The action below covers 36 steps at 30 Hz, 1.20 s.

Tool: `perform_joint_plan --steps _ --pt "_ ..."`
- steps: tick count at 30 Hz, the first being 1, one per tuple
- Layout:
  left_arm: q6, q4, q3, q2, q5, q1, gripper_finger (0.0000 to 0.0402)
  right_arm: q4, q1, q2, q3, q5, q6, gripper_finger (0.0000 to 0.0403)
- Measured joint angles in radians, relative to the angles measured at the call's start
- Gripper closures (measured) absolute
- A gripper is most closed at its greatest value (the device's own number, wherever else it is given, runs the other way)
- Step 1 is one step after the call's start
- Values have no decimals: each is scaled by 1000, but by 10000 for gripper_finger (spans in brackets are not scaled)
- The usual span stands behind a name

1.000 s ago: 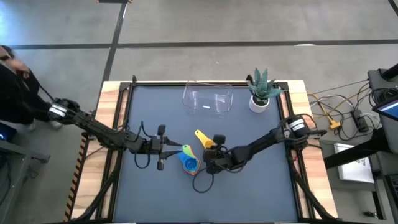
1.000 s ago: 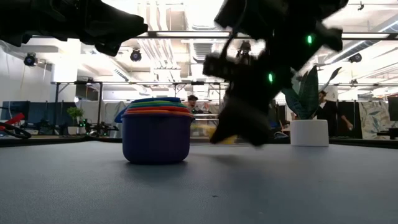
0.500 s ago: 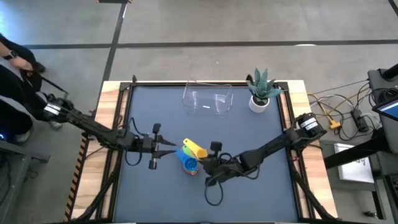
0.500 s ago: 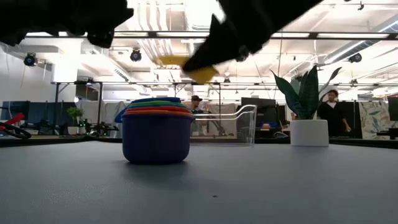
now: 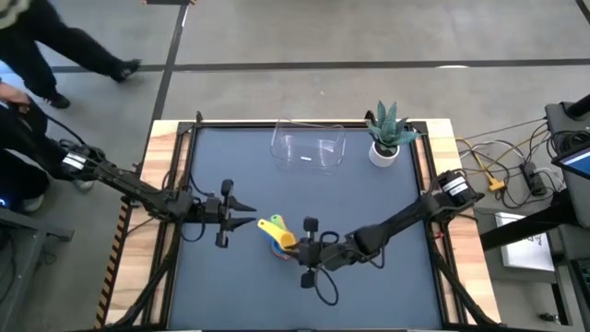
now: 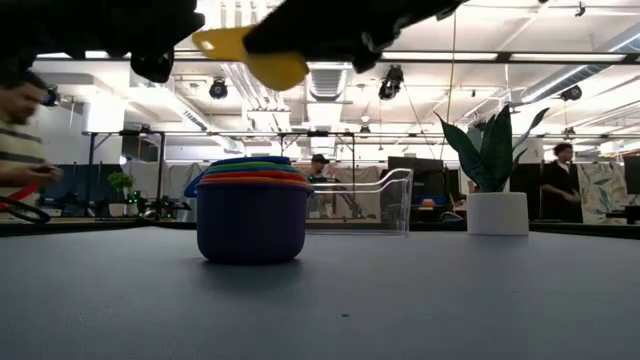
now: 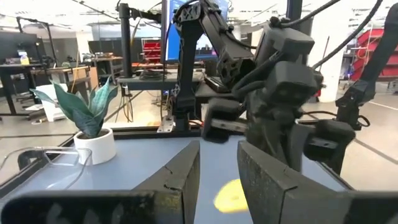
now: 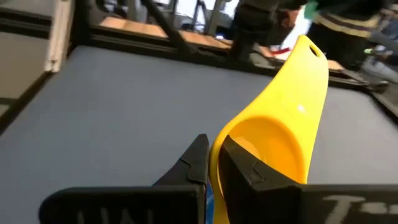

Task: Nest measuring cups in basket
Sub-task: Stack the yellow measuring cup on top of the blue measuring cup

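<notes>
Next, I let go of the cup on the stack (image 6: 250,213) with my right gripper before my left gripper turns its handle, because the yellow cup's handle (image 5: 268,228) points crooked to the green handle.
A stack of nested measuring cups (image 6: 250,215), dark blue outermost with coloured rims above it, stands on the table near its middle; it also shows in the high view (image 5: 280,250). My right gripper (image 5: 295,243) is shut on the yellow cup (image 5: 275,228) and holds it in the air over the stack (image 6: 255,55). My left gripper (image 5: 251,219) hovers just left of the stack, narrowly open and empty, pointing toward it. The clear basket (image 5: 307,148) stands at the table's far side. My right gripper pinches the yellow cup's wall at the rim (image 8: 219,146), one finger outside the bowl and one finger (image 8: 245,163) inside it. The fingers come nearly level from the table's right. The cup is lifted clear above the stack, its handle (image 8: 309,59) pointing away from the gripper.
A white pot with a spiky green plant (image 5: 386,138) stands at the far right beside the basket. The basket also shows behind the stack in the low view (image 6: 365,200). People move beyond the table's left edge (image 6: 20,130).
My right gripper has lifted the yellow cup off the table from a spot just far-right of the stack. It has carried it up and toward the table's left, until it hangs over the stack. The stack has stayed in place.
</notes>
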Motion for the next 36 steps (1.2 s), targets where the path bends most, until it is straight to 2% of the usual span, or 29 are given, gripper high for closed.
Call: perform_joint_plan --steps 10,25,29,36 --pt "2 -33 -2 -44 -1 0 311 -5 -10 31 0 -3 13 390" --pt "1 -34 -2 -36 -2 0 311 -3 -33 73 0 -16 36 388" --pt "1 -35 -2 -27 -2 0 311 -3 -33 73 0 -58 27 362" --pt "-4 -34 -2 -12 -1 0 311 -6 -33 73 0 -56 42 298"
